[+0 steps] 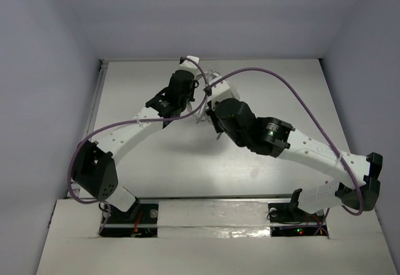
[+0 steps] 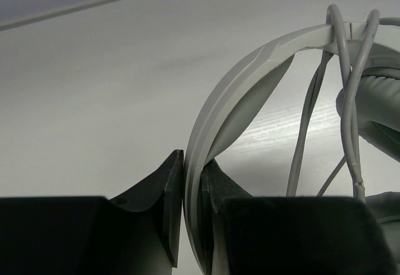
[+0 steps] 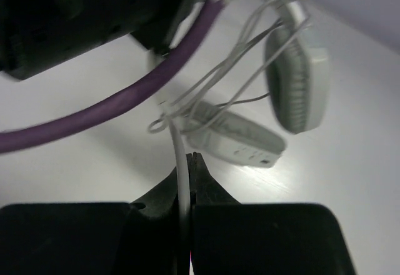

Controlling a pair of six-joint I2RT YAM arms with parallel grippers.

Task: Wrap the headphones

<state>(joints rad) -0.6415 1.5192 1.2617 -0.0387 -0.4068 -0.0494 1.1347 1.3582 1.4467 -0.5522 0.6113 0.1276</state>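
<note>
My left gripper is holding the headband with the cable looped (image 2: 351,40) around it. My right gripper keeps pulling the cable past the oval earcup (image 3: 300,75) and lets go of it there.
The white headphones hang above the table between my two arms. In the left wrist view my left gripper (image 2: 192,184) is shut on the wide headband (image 2: 250,62). The thin grey cable (image 2: 342,44) loops over the headband's top and hangs down beside a padded earcup (image 2: 375,109). In the right wrist view my right gripper (image 3: 189,162) is shut on a strand of the cable (image 3: 180,144) just below a small tangle of loops. Beyond it hang one oval earcup (image 3: 297,81) and a second earcup (image 3: 234,134). From the top view the arms hide most of the headphones.
A thick purple arm cable (image 3: 125,103) (image 1: 294,94) crosses in front of the right wrist camera, under the dark left arm (image 3: 75,12). In the top view it arcs high over the right arm. Pale walls enclose the white table (image 1: 144,162) on three sides.
</note>
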